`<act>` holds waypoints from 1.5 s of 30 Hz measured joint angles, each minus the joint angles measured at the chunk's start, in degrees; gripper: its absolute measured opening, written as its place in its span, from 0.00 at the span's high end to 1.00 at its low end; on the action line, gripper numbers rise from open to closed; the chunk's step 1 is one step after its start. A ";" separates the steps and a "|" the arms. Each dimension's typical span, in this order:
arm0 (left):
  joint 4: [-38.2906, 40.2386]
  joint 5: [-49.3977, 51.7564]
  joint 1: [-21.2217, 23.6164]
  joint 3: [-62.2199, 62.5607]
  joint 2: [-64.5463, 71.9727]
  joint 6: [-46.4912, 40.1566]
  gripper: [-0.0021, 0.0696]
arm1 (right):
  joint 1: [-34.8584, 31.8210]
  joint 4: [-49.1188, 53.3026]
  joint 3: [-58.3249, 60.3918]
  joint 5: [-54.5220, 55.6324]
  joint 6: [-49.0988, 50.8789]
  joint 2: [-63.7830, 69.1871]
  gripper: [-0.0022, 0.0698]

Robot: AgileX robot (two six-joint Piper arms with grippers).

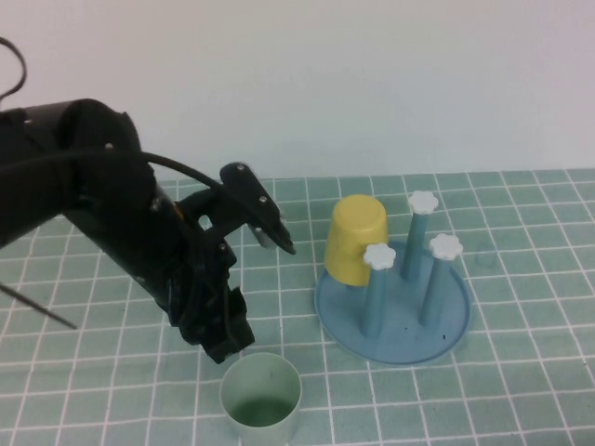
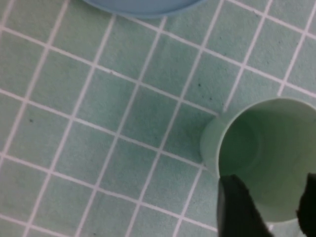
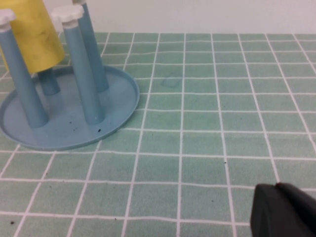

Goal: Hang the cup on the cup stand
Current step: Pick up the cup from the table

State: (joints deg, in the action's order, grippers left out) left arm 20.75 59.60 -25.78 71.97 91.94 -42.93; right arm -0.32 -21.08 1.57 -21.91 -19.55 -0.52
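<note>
My left gripper's spread fingers are above the mint-green cup (image 1: 261, 395), which stands with its opening up. I should keep lowering them until they are on both sides of the cup's rim (image 1: 256, 355), then close them.
The pale mint-green cup (image 1: 261, 398) stands upright, mouth up, on the tiled table near the front edge. My left gripper (image 1: 223, 347) hangs just behind and to the left of it. In the left wrist view the gripper (image 2: 271, 212) is open, its dark fingers (image 2: 238, 210) spread over the near rim of the cup (image 2: 264, 148), not closed on it. The blue cup stand (image 1: 402, 342) with white-knobbed pegs sits to the right; its rim shows in the left wrist view (image 2: 140, 6). My right gripper (image 3: 284, 213) is shut and empty, off at the front right corner, nearly out of the high view.
A yellow cup (image 1: 355, 240) hangs upside down on the stand's back-left peg, also in the right wrist view (image 3: 38, 30). Three pegs with white flower knobs (image 1: 422, 202) stand bare. A white wall runs behind the table.
</note>
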 joint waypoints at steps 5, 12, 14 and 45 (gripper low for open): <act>-0.77 2.10 -0.89 1.32 3.26 0.00 0.50 | 0.00 0.00 0.00 0.00 0.00 0.00 0.97; -2.97 2.33 -1.28 1.32 6.32 0.00 0.50 | 0.00 0.00 0.00 0.00 0.00 0.00 0.97; -2.97 1.59 -1.28 1.43 6.59 0.00 0.50 | 0.00 0.00 0.00 0.00 0.00 0.00 0.97; -2.70 -1.01 -1.38 3.30 12.77 0.00 0.50 | 0.00 -0.11 0.00 0.00 0.00 0.00 0.97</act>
State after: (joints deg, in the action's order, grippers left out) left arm 18.05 58.60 -27.15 75.28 104.71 -42.93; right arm -0.32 -21.19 1.57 -21.91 -19.55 -0.52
